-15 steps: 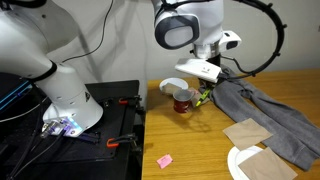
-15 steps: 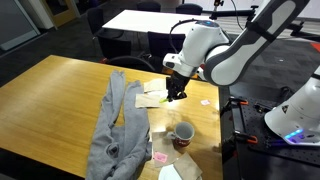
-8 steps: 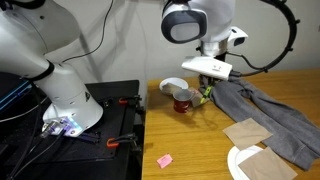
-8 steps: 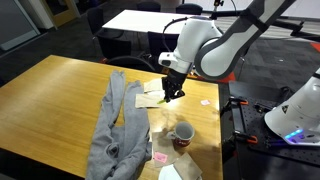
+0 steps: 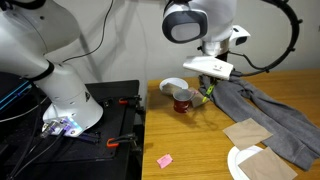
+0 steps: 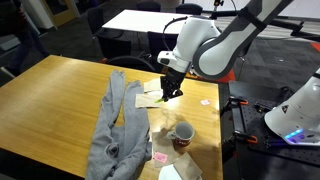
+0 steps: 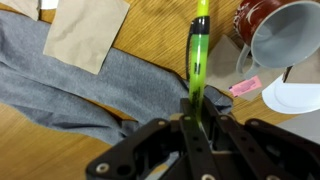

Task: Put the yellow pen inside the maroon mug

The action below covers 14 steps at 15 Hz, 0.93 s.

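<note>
The yellow pen (image 5: 209, 91) is lying crosswise in the robot's downward gripper, so the robot should raise and tilt the gripper to aim the pen down into the maroon mug (image 5: 183, 95).
My gripper (image 7: 200, 108) is shut on the yellow pen (image 7: 199, 50), a slim yellow-green stick that points away from the jaws over the grey cloth's edge. In both exterior views the gripper (image 5: 207, 90) (image 6: 171, 92) hangs a little above the wooden table with the pen (image 5: 205, 95) in it. The maroon mug (image 5: 183, 100) stands upright just beside the gripper. It also shows in an exterior view (image 6: 183, 133) and at the top right of the wrist view (image 7: 272, 30), with its pale inside showing.
A grey cloth (image 5: 255, 110) (image 6: 115, 125) (image 7: 75, 85) lies across the table. A white bowl (image 5: 173, 86) stands by the mug. Tan paper (image 5: 247, 132), a white plate (image 5: 250, 163) and a pink paper square (image 5: 164, 160) (image 7: 246, 86) lie nearby. A black base (image 5: 110, 125) borders the table.
The gripper with the pen shifted slightly sideways along the table a second ago; since half a second ago it has barely moved. The mug has not moved.
</note>
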Motion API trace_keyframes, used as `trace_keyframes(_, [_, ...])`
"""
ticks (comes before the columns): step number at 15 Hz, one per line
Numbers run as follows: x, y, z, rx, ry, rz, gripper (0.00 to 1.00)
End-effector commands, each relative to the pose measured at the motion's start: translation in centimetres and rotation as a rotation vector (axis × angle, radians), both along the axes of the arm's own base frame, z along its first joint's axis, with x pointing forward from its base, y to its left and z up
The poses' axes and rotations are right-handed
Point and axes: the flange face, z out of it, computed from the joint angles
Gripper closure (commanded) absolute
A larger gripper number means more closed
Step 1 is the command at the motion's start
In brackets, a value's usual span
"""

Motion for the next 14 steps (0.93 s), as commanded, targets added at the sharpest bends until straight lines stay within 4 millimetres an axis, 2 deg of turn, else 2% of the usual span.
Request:
trace_keyframes(1, [1.9, -0.4, 1.0, 0.042, -0.067, -0.015, 0.96])
trace_keyframes(6, [5.0, 0.0, 2.6, 0.152, -0.148, 0.102, 0.96])
trace_keyframes(9, [6.3, -0.2, 3.0, 0.226, -0.192, 0.209, 0.96])
trace_keyframes(14, [6.3, -0.8, 1.9, 0.306, -0.155, 0.395, 0.96])
